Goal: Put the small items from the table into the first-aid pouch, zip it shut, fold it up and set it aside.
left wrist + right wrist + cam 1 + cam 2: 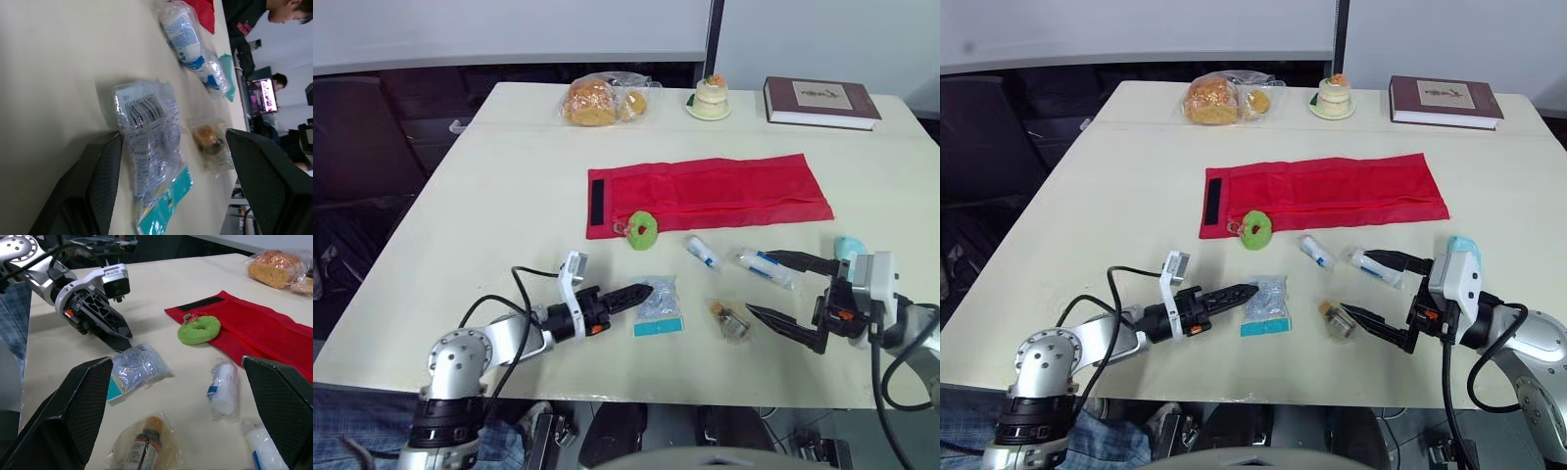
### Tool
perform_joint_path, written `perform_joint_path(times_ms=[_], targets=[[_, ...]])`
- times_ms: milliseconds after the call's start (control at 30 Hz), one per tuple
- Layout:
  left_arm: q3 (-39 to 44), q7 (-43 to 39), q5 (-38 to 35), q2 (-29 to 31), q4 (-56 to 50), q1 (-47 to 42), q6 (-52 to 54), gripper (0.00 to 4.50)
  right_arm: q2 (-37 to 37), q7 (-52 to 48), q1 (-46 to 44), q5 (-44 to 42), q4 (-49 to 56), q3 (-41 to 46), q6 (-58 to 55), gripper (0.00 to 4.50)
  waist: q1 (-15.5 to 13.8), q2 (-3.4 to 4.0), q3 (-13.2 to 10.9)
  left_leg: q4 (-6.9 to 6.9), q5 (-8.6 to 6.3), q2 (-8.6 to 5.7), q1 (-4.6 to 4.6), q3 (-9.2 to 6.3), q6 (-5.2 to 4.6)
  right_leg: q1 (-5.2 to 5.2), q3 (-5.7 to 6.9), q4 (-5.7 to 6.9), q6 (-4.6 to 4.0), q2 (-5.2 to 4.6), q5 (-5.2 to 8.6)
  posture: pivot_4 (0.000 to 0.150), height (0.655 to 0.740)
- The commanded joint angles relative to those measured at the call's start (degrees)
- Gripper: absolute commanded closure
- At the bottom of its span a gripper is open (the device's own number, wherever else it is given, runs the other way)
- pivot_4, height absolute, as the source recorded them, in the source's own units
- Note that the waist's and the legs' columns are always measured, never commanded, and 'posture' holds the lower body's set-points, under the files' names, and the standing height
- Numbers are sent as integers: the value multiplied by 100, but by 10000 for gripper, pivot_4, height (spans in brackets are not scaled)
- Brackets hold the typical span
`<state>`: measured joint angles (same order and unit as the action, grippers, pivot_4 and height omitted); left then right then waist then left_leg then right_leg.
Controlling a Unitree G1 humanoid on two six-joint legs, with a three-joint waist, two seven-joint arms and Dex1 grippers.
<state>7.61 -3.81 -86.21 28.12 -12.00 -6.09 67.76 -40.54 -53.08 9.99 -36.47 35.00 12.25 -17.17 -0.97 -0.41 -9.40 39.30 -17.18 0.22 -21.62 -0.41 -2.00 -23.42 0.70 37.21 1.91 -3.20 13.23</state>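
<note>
My right gripper will soon hold the clear packet point(658, 297) by its teal edge point(658, 327), and the packet should stick straight out and hardly sag, because it looks plump above that edge.
The red pouch point(705, 194) lies flat and unfolded in the middle of the table, with a green ring charm point(641, 230) at its near left corner. In front of it lie a small bandage roll point(703, 252), a wrapped blue-and-white tube point(764, 266), a bagged little bottle point(731, 321) and a clear packet with a teal edge point(659, 305). My left gripper point(649, 290) is low on the table, open, with its fingertips at the packet's left end; the packet point(149, 142) lies between the fingers. My right gripper point(759, 282) is open, just right of the bottle and the tube.
At the table's far edge are a bag of bread point(597, 100), a small cake on a plate point(710, 98) and a book point(820, 101). A teal object point(848, 246) lies by my right wrist. People sit beyond the table in the left wrist view.
</note>
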Motion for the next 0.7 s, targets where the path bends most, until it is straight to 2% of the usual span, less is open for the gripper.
perform_joint_path(times_ms=[33,100,133,167,200,367,500,633,700], targets=[[-383,-73,197,-115,245,-46,232,22130,-43,33,46,-71,239,223,85,0,-2,0,0,0,0,0,0,-1,0,0,-1,0,3,0,-2,1500,7400],[-412,-92,266,-166,302,-109,237,31243,-43,47,69,-47,243,231,103,0,2,0,0,0,0,-1,-3,-4,0,-1,0,-1,17,1,-10,1500,7400],[-414,-135,284,-174,312,-125,252,39079,-44,53,85,-43,249,236,106,0,-1,1,1,-1,0,-1,-4,-4,0,-2,0,-1,17,1,-9,1500,7400],[-400,-170,267,-175,307,-140,267,40151,-41,65,88,-47,255,240,104,0,-2,5,3,-1,0,-1,-3,-6,0,-1,0,-1,17,1,-9,1500,7400],[-381,-206,248,-174,296,-147,278,43688,-40,79,86,-54,261,240,96,0,1,5,3,-1,0,-1,-3,-6,0,-1,0,0,17,1,-9,1500,7400],[-78,-589,49,-231,69,-155,43,43731,18,284,20,-213,316,165,-101,0,10,4,2,0,0,0,-3,-4,1,-2,-2,0,13,1,-7,1500,7400],[256,-973,-460,-333,-131,-308,-191,43822,177,1082,-303,-761,474,-85,-948,0,17,-14,-9,-1,1,5,-10,-8,2,-7,1,-1,14,3,-8,1500,7400],[289,-1286,-837,-376,-306,-531,-325,43831,69,2384,-1108,-2427,380,-429,-2861,0,19,-14,-10,-2,5,9,-13,-11,10,-15,2,6,-2,1,-2,1500,7400],[251,-1346,-856,-370,-311,-623,-385,43916,149,2921,-1497,-3263,220,-532,-3338,0,20,-16,-11,-2,5,9,-15,-10,10,-16,1,5,-7,-2,-2,1500,7400]])
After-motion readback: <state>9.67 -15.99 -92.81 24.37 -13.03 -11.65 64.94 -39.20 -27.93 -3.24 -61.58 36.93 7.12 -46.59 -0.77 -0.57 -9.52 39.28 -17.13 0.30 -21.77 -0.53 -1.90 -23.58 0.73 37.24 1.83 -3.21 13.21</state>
